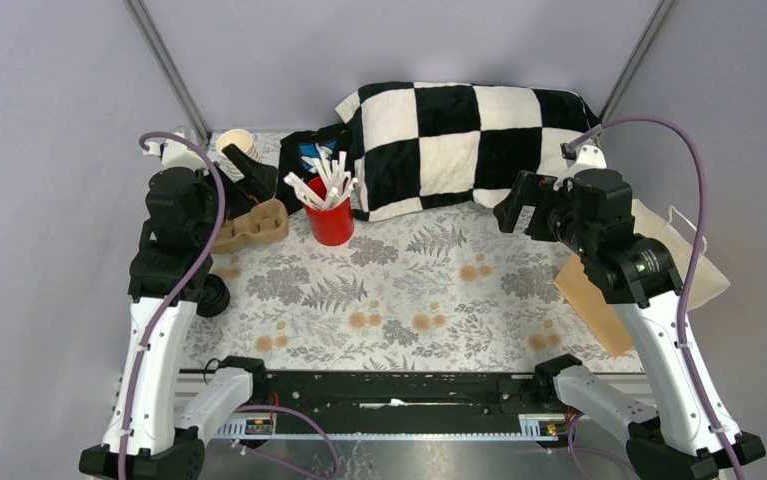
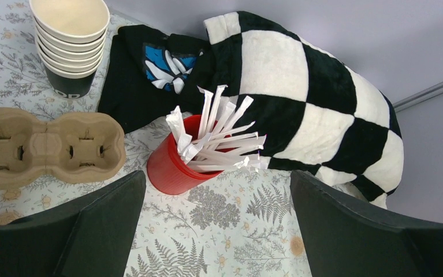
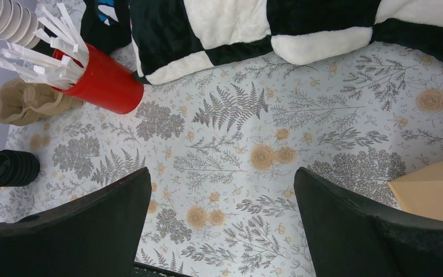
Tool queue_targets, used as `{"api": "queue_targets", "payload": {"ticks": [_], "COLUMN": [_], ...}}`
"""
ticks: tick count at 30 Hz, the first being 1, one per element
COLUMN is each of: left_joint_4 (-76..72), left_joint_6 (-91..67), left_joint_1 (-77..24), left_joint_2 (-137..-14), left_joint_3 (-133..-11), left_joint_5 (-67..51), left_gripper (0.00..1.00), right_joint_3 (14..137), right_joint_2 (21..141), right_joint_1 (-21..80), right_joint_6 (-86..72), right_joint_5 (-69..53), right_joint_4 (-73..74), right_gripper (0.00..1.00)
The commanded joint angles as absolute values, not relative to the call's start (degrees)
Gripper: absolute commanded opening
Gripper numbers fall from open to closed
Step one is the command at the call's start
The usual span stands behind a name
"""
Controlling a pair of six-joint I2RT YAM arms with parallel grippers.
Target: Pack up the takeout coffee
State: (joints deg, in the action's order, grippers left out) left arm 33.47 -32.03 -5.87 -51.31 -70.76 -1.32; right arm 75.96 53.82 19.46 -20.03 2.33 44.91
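Observation:
I go on moving my left gripper toward the stack (image 2: pixel 71 55) and close it on the top paper cup's rim (image 1: pixel 219 146), because that rim is free and faces my open fingers.
No dark cup with a black lid shows in any view; the takeout coffee is out of view. A stack of pale paper cups (image 2: pixel 71 34), its lowest cup dark-walled, stands at the back left (image 1: pixel 236 145). A brown cardboard cup carrier (image 2: pixel 45 147) lies beside it (image 1: pixel 254 225). A stack of black round lids (image 3: pixel 8 168) sits at the left edge (image 1: pixel 214 295). My left gripper (image 2: pixel 219 231) is open and empty, above the cloth near the red cup (image 1: pixel 247 172). My right gripper (image 3: pixel 222 225) is open and empty, high over the right middle (image 1: pixel 514 210).
A red cup of white sticks (image 1: pixel 330 220) stands mid-back (image 2: pixel 175 167). A black-and-white checkered pillow (image 1: pixel 459 140) and a black bag with a blue logo (image 2: pixel 149 75) lie along the back. A brown paper bag (image 1: pixel 594 300) lies at the right edge (image 3: pixel 432 190).

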Motion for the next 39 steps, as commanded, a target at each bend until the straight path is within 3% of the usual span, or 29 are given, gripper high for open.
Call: {"api": "queue_targets", "payload": {"ticks": [1, 13, 29, 39], "left_joint_4": [34.11, 41.25, 46.75, 43.23], "left_joint_6": [-33.78, -34.87, -36.17, -35.25], "left_joint_1": [-5.54, -5.54, -4.16, 7.41], "left_joint_2": [-53.42, -58.82, -64.33, -79.82], "left_joint_3": [-72.8, -77.79, -78.99, -90.62], "left_joint_5": [-0.26, 6.32, 9.52, 8.45], "left_gripper": [0.99, 0.99, 0.99, 0.98], "right_joint_3": [78.71, 76.99, 75.7, 74.53], "right_joint_2": [54.45, 54.93, 55.9, 57.19], "right_joint_1": [19.33, 19.49, 22.51, 29.31], "right_joint_6": [-16.65, -15.53, -13.81, -10.72], "right_joint_5": [-0.52, -11.64, -12.3, -8.41], "right_joint_4": [46.25, 44.59, 44.39, 43.84], "right_gripper": [1.0, 1.0, 1.0, 1.0]}}
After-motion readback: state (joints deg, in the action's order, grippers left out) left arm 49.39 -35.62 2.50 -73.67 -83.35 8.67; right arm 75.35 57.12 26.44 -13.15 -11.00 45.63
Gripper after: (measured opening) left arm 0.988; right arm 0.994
